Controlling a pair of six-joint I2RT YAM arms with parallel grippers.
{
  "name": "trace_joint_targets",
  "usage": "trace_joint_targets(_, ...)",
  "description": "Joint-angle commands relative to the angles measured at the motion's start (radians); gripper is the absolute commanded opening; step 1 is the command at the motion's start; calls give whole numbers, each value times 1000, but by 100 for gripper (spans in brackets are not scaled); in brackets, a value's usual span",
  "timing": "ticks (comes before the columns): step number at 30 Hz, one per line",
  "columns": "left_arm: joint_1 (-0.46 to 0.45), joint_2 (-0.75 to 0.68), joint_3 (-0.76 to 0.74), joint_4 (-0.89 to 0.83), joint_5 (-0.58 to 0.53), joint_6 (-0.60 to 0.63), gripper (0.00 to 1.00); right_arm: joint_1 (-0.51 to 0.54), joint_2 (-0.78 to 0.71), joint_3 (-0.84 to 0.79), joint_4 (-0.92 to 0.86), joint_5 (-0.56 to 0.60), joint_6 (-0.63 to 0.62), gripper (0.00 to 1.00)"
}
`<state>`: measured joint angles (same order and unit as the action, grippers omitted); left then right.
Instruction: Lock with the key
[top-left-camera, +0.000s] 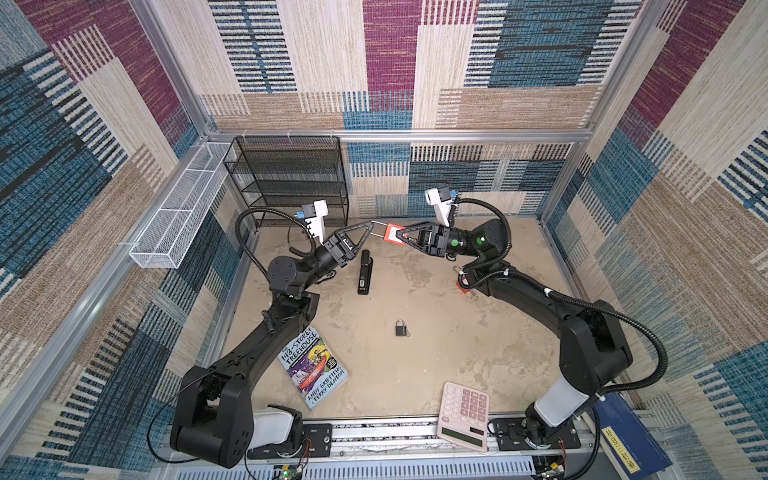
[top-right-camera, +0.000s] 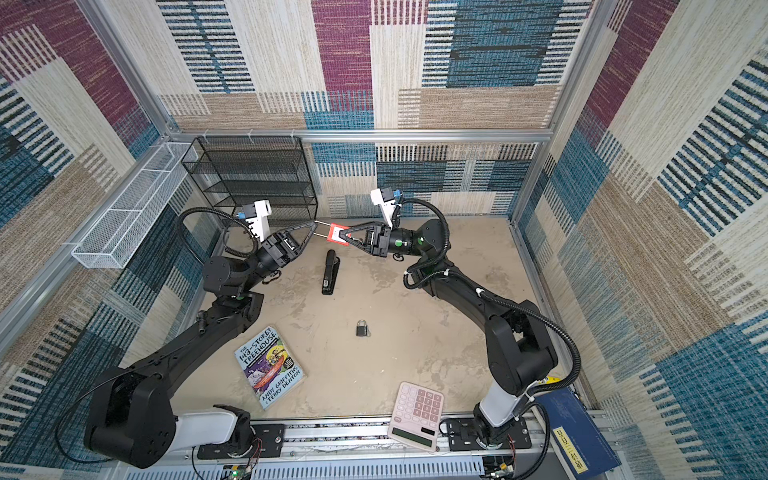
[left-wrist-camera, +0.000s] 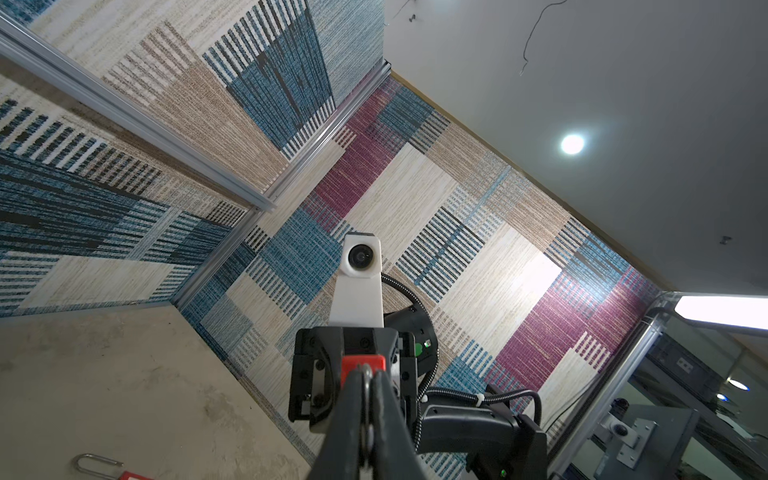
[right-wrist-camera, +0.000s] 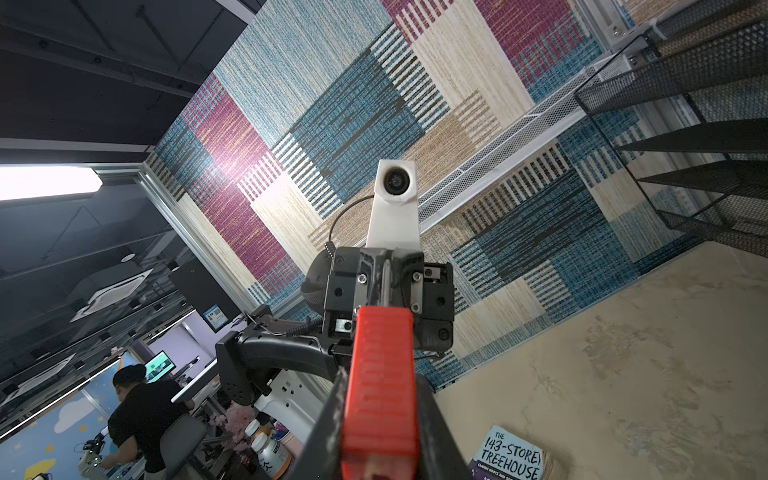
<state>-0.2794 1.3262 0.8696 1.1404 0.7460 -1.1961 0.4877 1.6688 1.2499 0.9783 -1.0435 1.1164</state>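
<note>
Next, my left gripper moves from the shackle (top-left-camera: 378, 223) to the body (top-left-camera: 391, 232), because my right gripper is on the red body. This will free my right gripper for the key.
A red padlock (top-left-camera: 392, 235) (top-right-camera: 336, 233) hangs in the air at the back middle, held between both arms. My right gripper (top-left-camera: 401, 236) (right-wrist-camera: 382, 370) is shut on its red ribbed body (right-wrist-camera: 382, 395). My left gripper (top-left-camera: 370, 225) (left-wrist-camera: 368, 374) is shut on the silver shackle (top-left-camera: 380, 227), which shows as a thin metal loop pinched between the fingers in the left wrist view, with the red body (left-wrist-camera: 363, 362) just beyond. The key shows in no view.
On the sandy table lie a black stapler (top-left-camera: 364, 272), a small dark padlock (top-left-camera: 400, 328), a book (top-left-camera: 312, 368) and a pink calculator (top-left-camera: 464, 415). Another red padlock (left-wrist-camera: 99, 465) lies under the right arm. A black mesh shelf (top-left-camera: 291, 178) and white wire basket (top-left-camera: 183, 208) stand back left.
</note>
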Motion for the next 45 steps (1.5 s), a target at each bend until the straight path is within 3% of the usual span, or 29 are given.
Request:
trace_joint_targets(1,-1,1,3,-42,70,25,10,5,-16,13,110,1,39,3)
trace_joint_targets(12,-31,4,-17,-42,38,20,10,28,-30,73,-198,77,-220,2)
trace_joint_targets(15,-39,8,-22,-40,36,26,5,37,-24,84,-219,76,-236,2)
trace_joint_targets(22,-40,8,-27,-9,33,23,26,38,-37,66,-217,75,-239,2)
trace_joint_targets(28,-37,-8,-40,22,18,34,28,35,-35,60,-212,72,-238,2)
trace_joint_targets(33,-23,-37,-28,-20,14,56,42,35,-45,56,-231,76,-249,2)
trace_joint_targets(45,-34,-29,-11,-49,31,64,45,46,-7,97,-306,63,-286,2)
